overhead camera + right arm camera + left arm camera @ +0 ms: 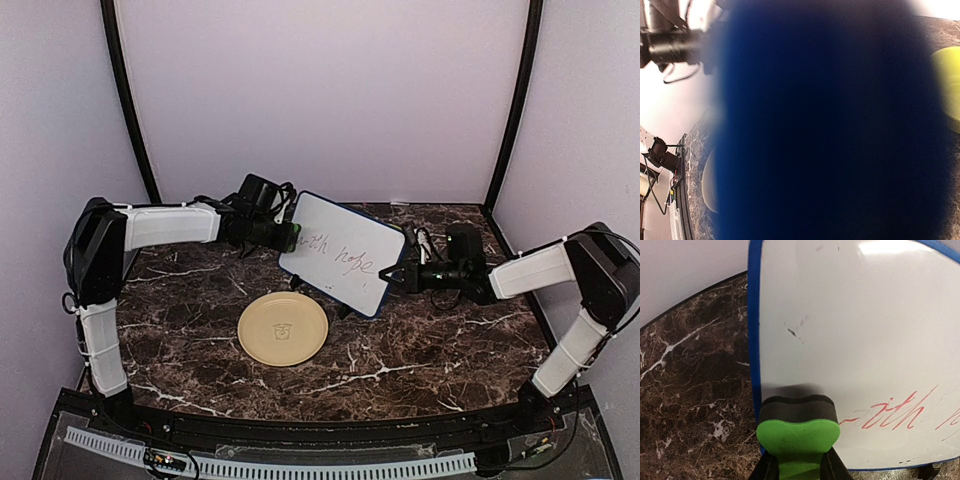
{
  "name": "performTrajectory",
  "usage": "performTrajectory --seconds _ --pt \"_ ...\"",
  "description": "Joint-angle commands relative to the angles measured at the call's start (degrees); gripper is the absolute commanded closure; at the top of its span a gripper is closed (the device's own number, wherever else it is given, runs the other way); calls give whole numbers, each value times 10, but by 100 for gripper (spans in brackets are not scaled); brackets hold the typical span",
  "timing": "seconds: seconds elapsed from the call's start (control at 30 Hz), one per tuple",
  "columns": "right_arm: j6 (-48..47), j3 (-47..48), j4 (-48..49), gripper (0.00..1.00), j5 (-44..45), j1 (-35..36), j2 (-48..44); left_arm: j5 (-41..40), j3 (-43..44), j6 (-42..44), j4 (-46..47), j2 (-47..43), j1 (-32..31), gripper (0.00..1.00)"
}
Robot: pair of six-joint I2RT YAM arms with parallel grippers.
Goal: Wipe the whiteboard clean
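The eraser's black pad is already touching the whiteboard's white surface and red writing is still beside it, so my left gripper should wipe inward across the red writing [317, 243].
The whiteboard [345, 250] stands tilted at the table's back middle, with a dark-blue frame and red writing [340, 252] across its lower part. My left gripper [288, 237] is shut on the green bone-shaped eraser [797, 432]. The eraser's black pad presses against the board [855, 340] near its left edge, just left of the red writing [895, 412]. My left gripper's fingers [762, 471] clamp the eraser's waist. My right gripper [398, 275] grips the board's right edge. Its wrist view is filled by the blurred blue frame [830, 125], which hides the fingers.
A round tan plate [283, 328] lies on the dark marble table [430, 350] in front of the board. Faint dark smudges [795, 332] mark the board's upper left. White walls enclose the back and sides.
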Motion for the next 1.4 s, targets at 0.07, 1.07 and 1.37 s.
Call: performTrajectory --seconds 0.07,1.07,1.37 --pt "-21 -2 -67 100 0 1 23 15 12 8 7 26 -3 100" --pt "-33 -1 -67 100 -14 1 33 30 94 -34 -52 100 13 100" --pt "-35 2 -71 100 -17 1 37 45 87 -5 -29 111 1 100"
